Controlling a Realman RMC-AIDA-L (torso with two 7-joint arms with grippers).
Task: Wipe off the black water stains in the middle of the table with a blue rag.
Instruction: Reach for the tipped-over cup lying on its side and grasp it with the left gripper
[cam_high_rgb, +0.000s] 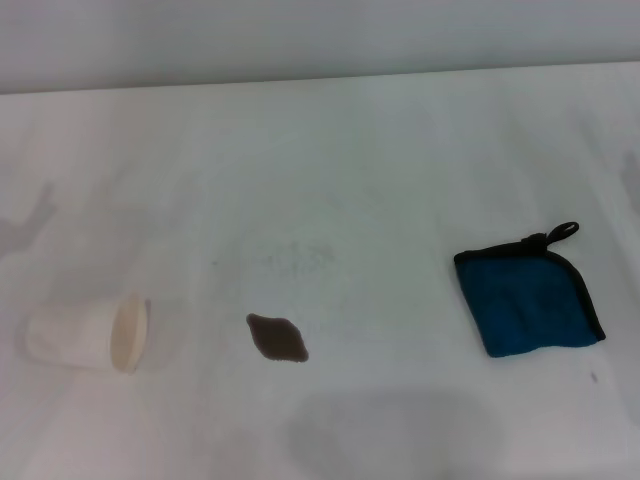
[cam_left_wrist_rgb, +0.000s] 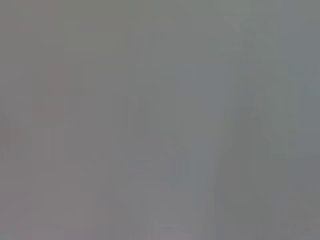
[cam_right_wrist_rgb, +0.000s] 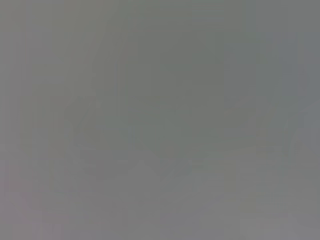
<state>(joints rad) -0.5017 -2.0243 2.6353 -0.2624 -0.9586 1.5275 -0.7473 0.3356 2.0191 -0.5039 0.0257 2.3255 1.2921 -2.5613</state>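
Observation:
I should pick up the cup (cam_high_rgb: 72, 333) with my left gripper before the blue rag wipes, since the cup lies on its side with its opening (cam_high_rgb: 128, 333) toward the stain.
In the head view a small dark brown-black stain (cam_high_rgb: 278, 338), roughly diamond-shaped, lies flat near the middle of the white table (cam_high_rgb: 330, 150). The blue rag (cam_high_rgb: 530, 300), a teal square with black edging and a black loop at its far corner, lies flat to the right of the stain, apart from it. Neither gripper nor arm shows in the head view. Both wrist views show only a plain grey field with no object and no fingers.
A pale cream cup (cam_high_rgb: 92, 334) lies on its side at the left of the table, its mouth facing the stain. Faint grey scuff marks (cam_high_rgb: 290, 260) sit behind the stain. The table's far edge (cam_high_rgb: 320, 78) runs across the top.

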